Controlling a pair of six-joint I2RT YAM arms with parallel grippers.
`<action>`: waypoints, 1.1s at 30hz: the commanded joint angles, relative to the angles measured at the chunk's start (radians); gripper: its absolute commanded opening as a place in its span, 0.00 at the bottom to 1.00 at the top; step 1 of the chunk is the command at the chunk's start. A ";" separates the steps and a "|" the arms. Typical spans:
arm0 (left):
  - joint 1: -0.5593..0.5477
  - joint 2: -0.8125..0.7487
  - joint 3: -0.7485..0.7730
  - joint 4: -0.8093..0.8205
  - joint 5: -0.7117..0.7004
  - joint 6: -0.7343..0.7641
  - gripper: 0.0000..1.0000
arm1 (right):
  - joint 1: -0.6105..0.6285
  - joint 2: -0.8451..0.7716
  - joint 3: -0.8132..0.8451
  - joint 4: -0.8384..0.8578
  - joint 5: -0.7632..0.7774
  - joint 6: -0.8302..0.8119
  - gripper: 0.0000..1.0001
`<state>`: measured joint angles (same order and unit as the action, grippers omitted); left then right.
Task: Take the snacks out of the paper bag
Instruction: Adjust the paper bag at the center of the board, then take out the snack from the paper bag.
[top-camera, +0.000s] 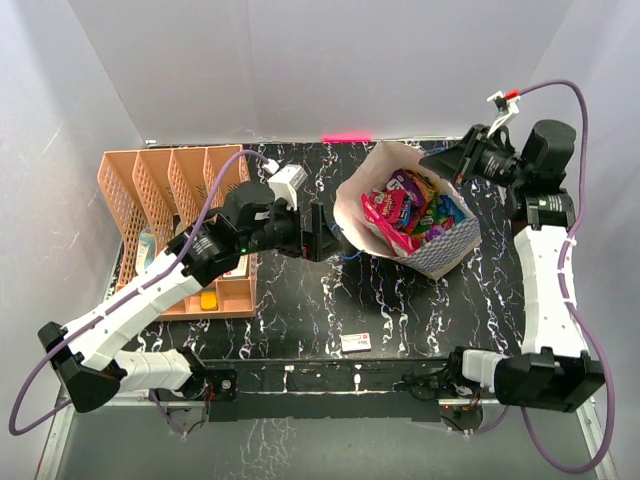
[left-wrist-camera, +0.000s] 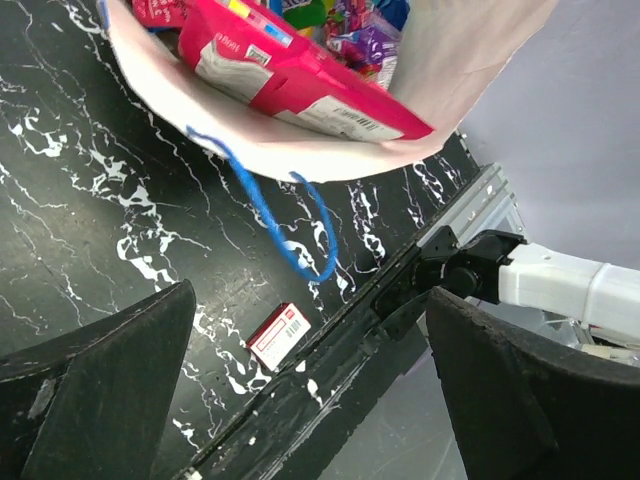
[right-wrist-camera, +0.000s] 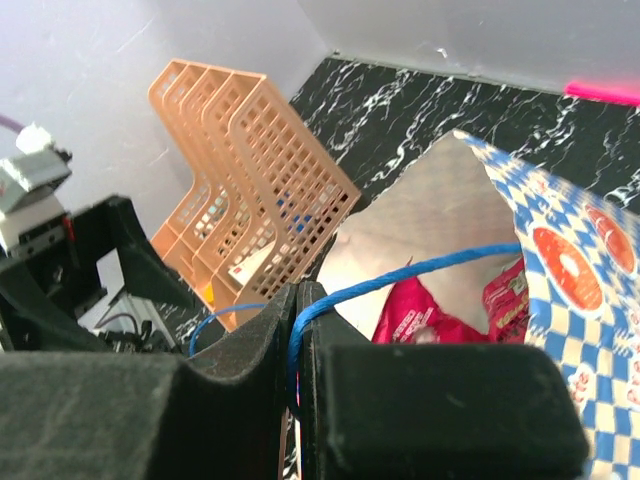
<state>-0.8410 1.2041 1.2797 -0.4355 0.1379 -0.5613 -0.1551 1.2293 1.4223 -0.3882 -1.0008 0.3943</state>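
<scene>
The magenta packet is the outermost snack along the bag's cream rim, and the other snacks are behind it, so it should slide out alone when the robot pulls.
The paper bag, blue-and-white checkered outside and cream inside, stands tilted at the middle right of the table with its mouth facing up and left. Several glossy snacks in pink, purple, blue and yellow fill it. My right gripper is at the bag's far rim, shut on a blue cord handle. My left gripper is open and empty, just left of the bag's mouth. In the left wrist view a magenta packet lies at the bag's mouth, and the other cord handle hangs loose on the table.
A peach-orange divider rack stands at the left, also seen in the right wrist view. A small white flat box lies near the front edge, also in the left wrist view. Pink tape marks the back edge.
</scene>
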 joint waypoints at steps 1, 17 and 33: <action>-0.002 -0.031 0.042 0.032 0.064 0.010 0.98 | 0.040 -0.144 -0.093 0.174 -0.035 0.064 0.08; -0.005 0.148 0.019 0.224 0.309 -0.411 0.79 | 0.229 -0.246 -0.226 0.341 0.087 0.177 0.08; -0.089 0.335 0.114 -0.069 -0.140 -0.796 0.70 | 0.239 -0.245 -0.216 0.268 0.189 0.114 0.08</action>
<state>-0.8986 1.4906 1.3224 -0.4442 0.0898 -1.2488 0.0776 1.0138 1.1797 -0.1650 -0.8173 0.5217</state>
